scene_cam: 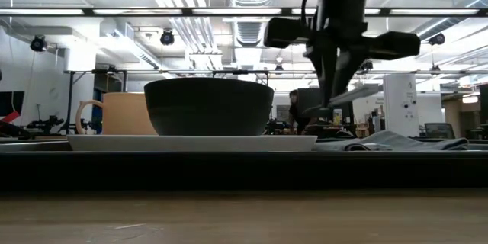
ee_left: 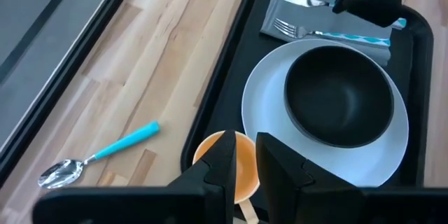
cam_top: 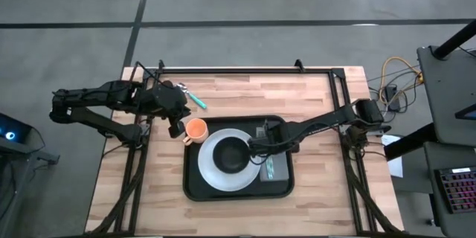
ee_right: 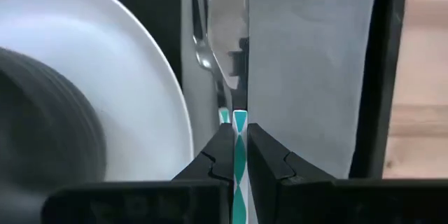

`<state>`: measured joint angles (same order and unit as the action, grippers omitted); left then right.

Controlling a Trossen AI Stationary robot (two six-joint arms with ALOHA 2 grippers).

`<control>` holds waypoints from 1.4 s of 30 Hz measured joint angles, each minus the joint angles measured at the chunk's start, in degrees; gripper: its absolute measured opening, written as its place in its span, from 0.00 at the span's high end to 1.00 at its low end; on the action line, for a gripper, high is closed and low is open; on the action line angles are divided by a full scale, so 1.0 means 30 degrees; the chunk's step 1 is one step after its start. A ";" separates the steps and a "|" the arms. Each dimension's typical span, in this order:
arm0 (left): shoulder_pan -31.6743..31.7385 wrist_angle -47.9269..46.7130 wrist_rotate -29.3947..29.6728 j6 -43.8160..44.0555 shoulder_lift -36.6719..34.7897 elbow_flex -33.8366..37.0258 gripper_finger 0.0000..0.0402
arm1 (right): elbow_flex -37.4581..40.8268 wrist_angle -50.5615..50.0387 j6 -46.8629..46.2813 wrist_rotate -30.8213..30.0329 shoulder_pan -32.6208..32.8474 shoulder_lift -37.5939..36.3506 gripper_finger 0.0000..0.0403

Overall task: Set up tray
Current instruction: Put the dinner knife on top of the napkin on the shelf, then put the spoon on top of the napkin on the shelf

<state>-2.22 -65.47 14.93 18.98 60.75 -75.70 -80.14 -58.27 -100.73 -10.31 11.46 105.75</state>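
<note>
My right gripper should keep lowering the knife until it lies flat there, because the knife's blade (ee_right: 228, 28) runs along the fork above the open grey napkin (ee_right: 297, 70).
The black tray (cam_top: 282, 190) lies mid-table and carries a white plate (cam_top: 212, 175) with a black bowl (cam_top: 230, 155) on it. A grey napkin (ee_right: 308, 56) lies on the tray's right side, and a fork (ee_right: 201, 42) lies on the napkin. My right gripper (ee_right: 240, 147) is shut on a knife (ee_right: 231, 35) beside the fork. An orange cup (ee_left: 210, 154) stands at the tray's far left corner. My left gripper (ee_left: 245, 161) hovers well above the cup, fingers a narrow gap apart, holding nothing. My right gripper pinches the knife's teal-patterned handle (ee_right: 240, 122) between its two fingers. They come from above, pointing steeply down and lying across the handle. The blade (scene_cam: 358, 94) points toward the table's far edge and shows tilted, clear above the napkin, in the low view.
A spoon with a teal handle (cam_top: 192, 97) lies on the wooden table beyond the tray's far left corner. Bare wood shows on the near side and to the right of the tray. A black frame rail (cam_top: 238, 69) runs along the far edge.
</note>
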 joint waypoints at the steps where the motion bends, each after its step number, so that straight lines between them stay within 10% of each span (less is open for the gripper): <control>1: 0.0000 -0.0002 -0.0006 -0.0148 0.0000 0.0000 0.91 | 0.0113 0.0076 0.0168 0.0304 0.0000 0.0021 0.97; 31: 0.0000 0.0020 -0.0020 -0.0223 0.0000 0.0007 0.91 | 0.4801 0.5571 0.0315 0.2355 -0.0037 0.0175 0.97; 42: 0.0000 0.0025 -0.0114 -0.0223 0.0000 0.0007 0.91 | 0.3931 0.4290 0.1573 0.2974 -0.0088 -0.0109 0.78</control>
<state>-2.22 -65.39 14.59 18.31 60.75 -75.68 -68.35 -45.40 -96.01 -1.39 11.20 105.43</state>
